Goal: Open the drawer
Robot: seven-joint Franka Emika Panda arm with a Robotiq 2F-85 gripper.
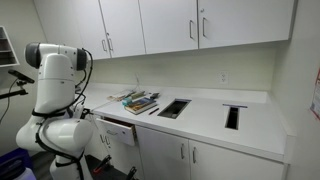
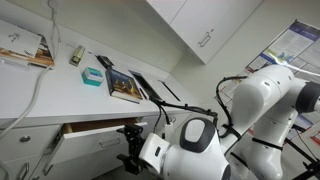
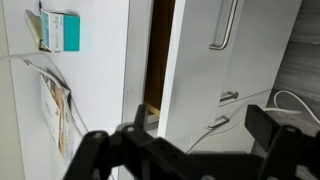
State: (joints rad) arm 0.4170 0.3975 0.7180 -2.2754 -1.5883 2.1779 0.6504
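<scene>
The drawer is open only part of the way, and there is a gap point(image 3: 158, 58) behind its front panel. Next, my gripper closes over the panel's top edge point(image 3: 174, 62) and pulls the drawer farther open.
The drawer point(image 2: 95, 130) under the counter stands partly pulled out, and its tan wooden inside shows behind the white front panel. It also shows in an exterior view point(image 1: 118, 126) beside the robot's body. In the wrist view the white drawer front point(image 3: 200, 70) has a curved metal handle point(image 3: 226, 25), and a dark gap with tan wood point(image 3: 158, 75) lies beside it. My gripper point(image 3: 200, 140) is open, its black fingers spread wide just off the drawer front and holding nothing. It shows as a black shape in front of the drawer's right end in an exterior view point(image 2: 133, 152).
Books and papers point(image 1: 138, 101) lie on the white counter above the drawer, with a teal box point(image 2: 91, 76) and a white cable point(image 2: 40, 75). Two rectangular cutouts point(image 1: 173, 108) are in the counter. Lower cabinet doors with slim handles point(image 3: 229, 96) sit under the drawer. Upper cabinets point(image 1: 170, 25) hang overhead.
</scene>
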